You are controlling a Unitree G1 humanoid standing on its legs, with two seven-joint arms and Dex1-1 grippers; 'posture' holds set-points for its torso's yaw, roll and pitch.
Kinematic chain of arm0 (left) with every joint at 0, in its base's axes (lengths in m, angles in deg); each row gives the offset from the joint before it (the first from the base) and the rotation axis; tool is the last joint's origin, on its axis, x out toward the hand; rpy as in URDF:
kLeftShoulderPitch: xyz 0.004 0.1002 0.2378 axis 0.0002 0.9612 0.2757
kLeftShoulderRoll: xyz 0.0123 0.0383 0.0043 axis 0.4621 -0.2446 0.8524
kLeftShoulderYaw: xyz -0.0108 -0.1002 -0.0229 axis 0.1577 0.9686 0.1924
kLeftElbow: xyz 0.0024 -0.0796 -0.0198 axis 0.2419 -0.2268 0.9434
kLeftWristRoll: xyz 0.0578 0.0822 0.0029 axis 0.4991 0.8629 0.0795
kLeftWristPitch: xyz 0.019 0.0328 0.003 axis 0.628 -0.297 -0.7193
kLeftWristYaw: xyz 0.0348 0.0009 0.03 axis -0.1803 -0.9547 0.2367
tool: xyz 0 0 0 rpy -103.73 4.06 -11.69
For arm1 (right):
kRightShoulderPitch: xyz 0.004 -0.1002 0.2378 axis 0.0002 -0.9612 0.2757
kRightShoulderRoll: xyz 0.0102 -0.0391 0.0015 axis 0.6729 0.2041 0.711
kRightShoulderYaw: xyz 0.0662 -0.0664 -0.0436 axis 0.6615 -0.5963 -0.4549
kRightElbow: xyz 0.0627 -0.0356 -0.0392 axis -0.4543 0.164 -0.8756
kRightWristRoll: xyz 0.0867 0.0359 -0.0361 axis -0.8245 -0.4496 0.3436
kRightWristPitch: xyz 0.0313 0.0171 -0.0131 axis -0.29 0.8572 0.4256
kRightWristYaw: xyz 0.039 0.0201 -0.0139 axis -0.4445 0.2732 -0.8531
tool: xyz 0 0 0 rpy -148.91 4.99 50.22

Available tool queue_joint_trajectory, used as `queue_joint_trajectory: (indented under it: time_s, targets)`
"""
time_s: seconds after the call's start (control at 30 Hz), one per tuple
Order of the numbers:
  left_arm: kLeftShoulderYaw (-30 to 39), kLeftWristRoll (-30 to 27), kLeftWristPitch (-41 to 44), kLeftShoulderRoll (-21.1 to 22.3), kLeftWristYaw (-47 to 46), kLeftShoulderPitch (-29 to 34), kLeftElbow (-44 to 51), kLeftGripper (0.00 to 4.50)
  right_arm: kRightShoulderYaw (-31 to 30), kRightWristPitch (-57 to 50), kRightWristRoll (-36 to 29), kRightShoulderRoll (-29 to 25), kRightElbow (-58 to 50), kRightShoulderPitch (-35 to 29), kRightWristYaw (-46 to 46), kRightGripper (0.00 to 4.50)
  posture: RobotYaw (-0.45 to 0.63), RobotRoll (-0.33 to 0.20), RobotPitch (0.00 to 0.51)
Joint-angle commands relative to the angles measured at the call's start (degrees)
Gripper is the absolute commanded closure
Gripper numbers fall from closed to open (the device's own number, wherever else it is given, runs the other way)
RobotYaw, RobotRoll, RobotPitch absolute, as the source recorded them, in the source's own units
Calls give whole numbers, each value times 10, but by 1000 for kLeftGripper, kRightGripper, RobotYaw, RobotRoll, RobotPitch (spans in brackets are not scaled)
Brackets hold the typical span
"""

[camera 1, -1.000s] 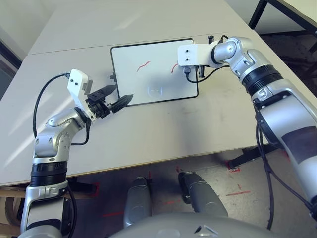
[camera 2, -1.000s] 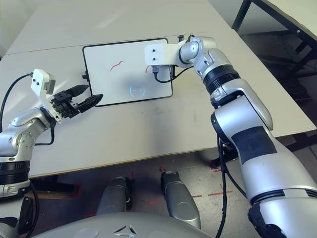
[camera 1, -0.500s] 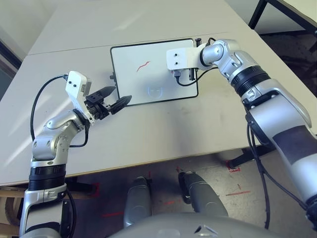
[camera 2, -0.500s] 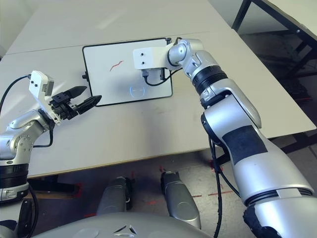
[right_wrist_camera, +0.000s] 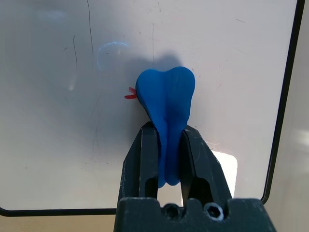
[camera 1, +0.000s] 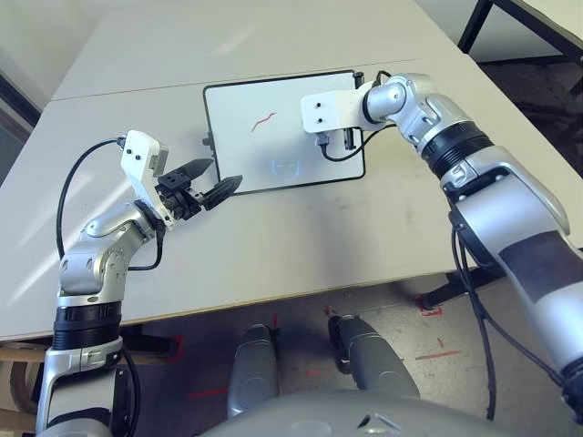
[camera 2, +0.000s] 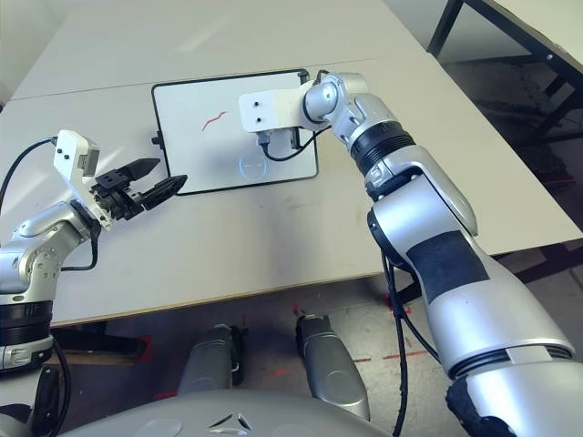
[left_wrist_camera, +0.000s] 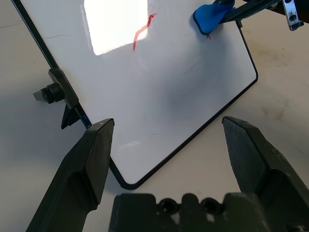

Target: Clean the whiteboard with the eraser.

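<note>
A red trace (right_wrist_camera: 131, 94) can be seen past the edge of the blue eraser, so the robot's right gripper should pull the eraser back toward the board's short edge (right_wrist_camera: 87, 211) and rub over the trace.
The whiteboard (camera 1: 246, 155) lies flat at the table's middle back, with a red squiggle (camera 1: 264, 119) on its left half. My right gripper (camera 1: 337, 141) hangs over the board's right half, shut on the blue eraser (right_wrist_camera: 166, 94), which presses on the board (right_wrist_camera: 72, 145). A small red trace (right_wrist_camera: 129, 93) shows at the eraser's edge. My left gripper (camera 1: 223, 173) is open with nothing between its fingers, just off the board's near left corner (left_wrist_camera: 126, 182). In the left wrist view the eraser (left_wrist_camera: 210, 17) sits beyond the squiggle (left_wrist_camera: 141, 31).
A black knob (camera 1: 208, 142) sticks out from the board's left edge. A black cable (camera 1: 351, 153) loops from my right wrist over the board's right side. A seam (camera 1: 127, 89) crosses the table behind the board. Another table's black legs (camera 1: 475, 27) stand at the back right.
My right gripper has slid left across the board with the eraser and now covers the red mark that showed near the right edge. The left arm has barely moved.
</note>
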Motion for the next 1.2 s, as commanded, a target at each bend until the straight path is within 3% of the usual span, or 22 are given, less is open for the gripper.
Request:
queue_joint_trajectory:
  time_s: [0.03, 0.53, 1.2]
  targets:
    - [-4, -1, 2, -1, 3, -3, -2, 0, -12, -9, 17, -22, 9, -15, 5, 4073, -31, 0, 141]
    - [-10, 3, -3, -2, 9, -14, -15, 0, -10, -15, 27, -65, 19, -21, 5, 4073, -50, 0, 139]
    - [-4, 1, 2, 0, 6, -5, -9, 0, -14, -37, 24, -1, -26, -30, 10, 4073, -38, 0, 150]
